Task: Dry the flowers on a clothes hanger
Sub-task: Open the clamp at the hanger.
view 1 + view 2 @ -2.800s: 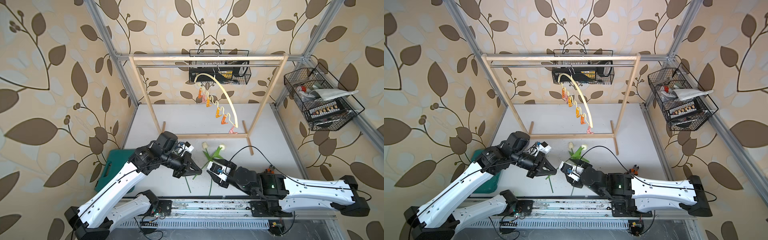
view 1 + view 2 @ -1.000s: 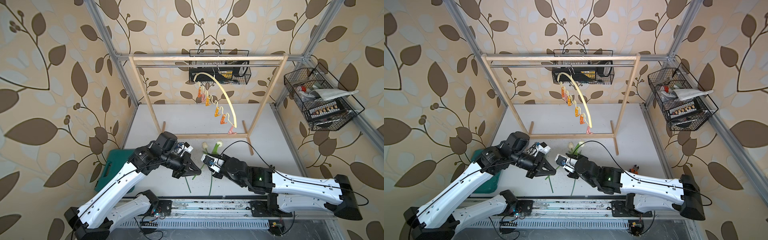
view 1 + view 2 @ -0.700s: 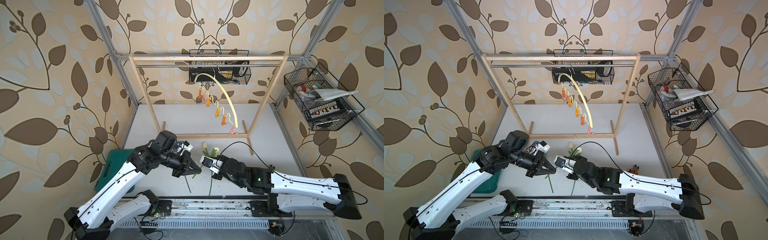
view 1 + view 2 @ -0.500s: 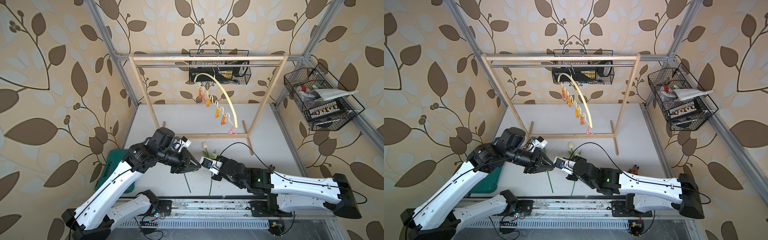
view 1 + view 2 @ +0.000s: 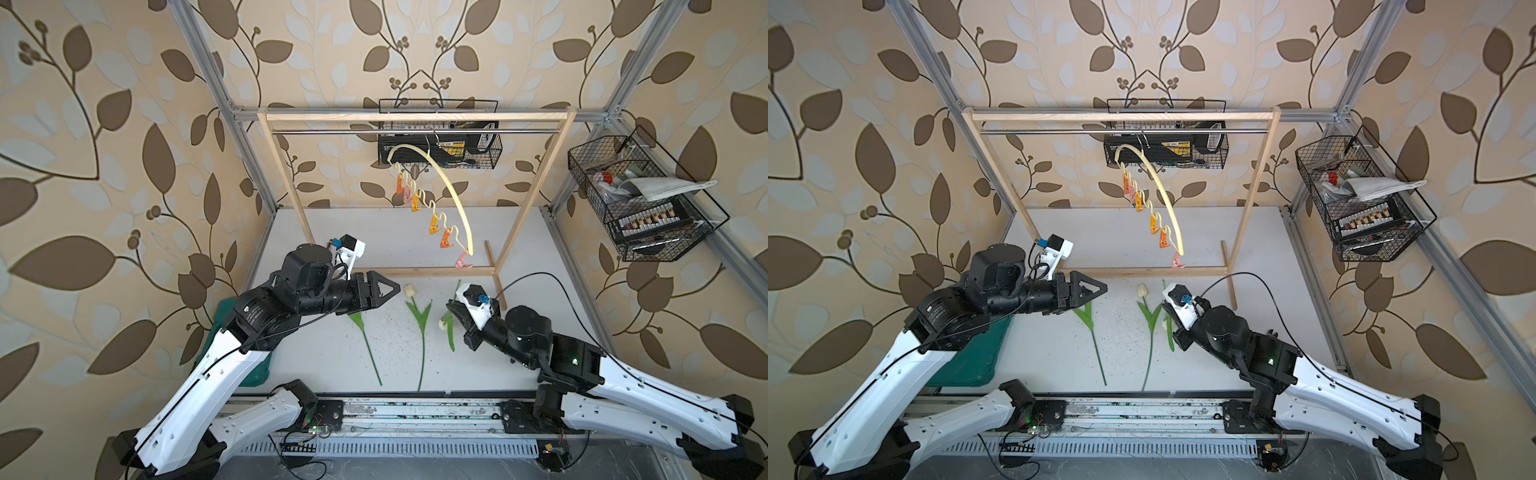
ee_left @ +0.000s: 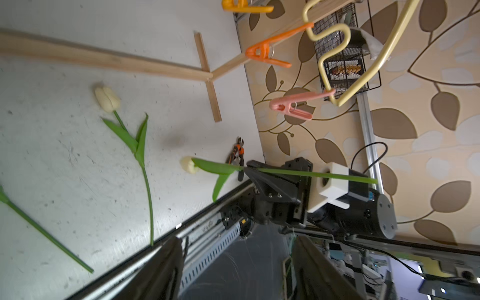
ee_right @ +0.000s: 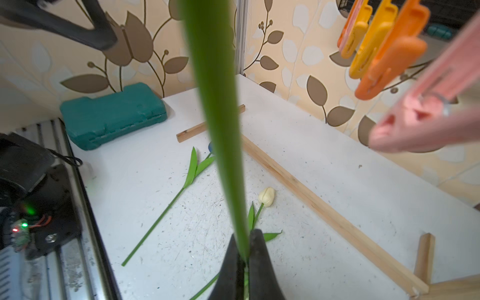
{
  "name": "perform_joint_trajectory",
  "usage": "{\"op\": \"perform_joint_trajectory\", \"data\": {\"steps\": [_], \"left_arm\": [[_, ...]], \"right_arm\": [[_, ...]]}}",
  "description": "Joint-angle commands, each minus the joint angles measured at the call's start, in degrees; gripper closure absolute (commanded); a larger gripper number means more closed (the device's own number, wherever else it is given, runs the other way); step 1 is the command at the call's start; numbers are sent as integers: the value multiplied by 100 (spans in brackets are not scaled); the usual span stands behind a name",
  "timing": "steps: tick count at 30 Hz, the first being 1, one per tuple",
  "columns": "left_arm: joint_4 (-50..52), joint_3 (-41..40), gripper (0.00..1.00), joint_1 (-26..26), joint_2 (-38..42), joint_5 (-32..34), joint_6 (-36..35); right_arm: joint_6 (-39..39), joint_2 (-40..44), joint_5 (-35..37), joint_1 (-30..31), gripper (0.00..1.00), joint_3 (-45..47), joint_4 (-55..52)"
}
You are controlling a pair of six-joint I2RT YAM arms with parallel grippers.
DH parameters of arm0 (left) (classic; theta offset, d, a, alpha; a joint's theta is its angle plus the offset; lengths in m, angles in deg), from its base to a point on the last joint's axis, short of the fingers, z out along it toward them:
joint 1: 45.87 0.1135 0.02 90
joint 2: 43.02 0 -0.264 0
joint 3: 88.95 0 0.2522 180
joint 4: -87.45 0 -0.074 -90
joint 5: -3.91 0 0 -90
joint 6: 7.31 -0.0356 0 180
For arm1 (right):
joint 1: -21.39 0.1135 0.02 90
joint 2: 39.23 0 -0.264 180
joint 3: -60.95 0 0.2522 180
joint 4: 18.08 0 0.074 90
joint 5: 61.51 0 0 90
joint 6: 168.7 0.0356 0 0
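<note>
I should move the cream tulip (image 5: 448, 325) back while my left gripper takes the clip (image 5: 462, 260) first, because my right gripper is holding the tulip close below the shut pink clip.
The cream arc-shaped clothes hanger (image 5: 451, 189) hangs by its hook from the rack's metal rod, with orange clips and a pink clip (image 5: 462, 262) along its wavy bar. My right gripper (image 7: 245, 235) is shut on the stem of a cream tulip (image 6: 189, 165) and holds it off the table, below the pink clip. A second cream tulip (image 5: 410, 291) lies flat between the arms. The blue tulip's stem (image 5: 368, 345) lies left of it, and its head barely shows (image 7: 210, 146). My left gripper (image 5: 384, 291) hovers open and empty above the blue tulip's head.
The wooden rack's base bar (image 5: 436, 272) crosses the table just behind the flowers. A green case (image 5: 222, 320) sits under my left arm. Pliers (image 6: 237, 153) lie near the right edge. Wire baskets (image 5: 640, 208) hang on the back and right walls.
My left gripper has opened and moved toward the back. My right gripper has shut on the cream tulip's stem and swung right with it.
</note>
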Motion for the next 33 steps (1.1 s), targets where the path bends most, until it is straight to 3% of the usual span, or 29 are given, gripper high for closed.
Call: {"op": "perform_joint_trajectory", "data": {"steps": [1, 6, 11, 13, 16, 18, 20, 21, 27, 33], "left_arm": [[-1458, -489, 31, 7, 138, 753, -904], [-1984, -446, 36, -433, -557, 1233, -1668], [-2627, -160, 33, -1310, -1185, 1850, -2458], [-2644, 85, 33, -1392, -1469, 1729, -2546], [-2745, 294, 32, -1528, -1738, 1612, -2736], [-2884, 305, 32, -1583, -1792, 1621, -2843], [-2942, 324, 32, -1599, -1821, 1659, -2913], [-2951, 347, 32, -1598, -1833, 1664, -2936], [-3009, 448, 29, -1654, -1941, 1660, -3166], [-3270, 442, 23, -1991, -2063, 1854, -3589]], "right_arm": [[970, 416, -792, -131, 94, 256, -542], [1788, 1066, -1291, -455, 94, 479, -899], [2234, 1166, -2376, -1523, 94, 388, -1144], [2357, 984, -2958, -2238, 94, 315, -1273], [2570, 326, -4615, -3766, 95, 390, -1170], [3035, -206, -6261, -5035, 98, 768, -320], [3503, -588, -7260, -5877, 99, 1123, 591], [3589, -696, -7401, -6055, 99, 1175, 800], [2650, -667, -7072, -6096, 97, 679, -326], [2605, -658, -7072, -6082, 97, 722, -316]]}}
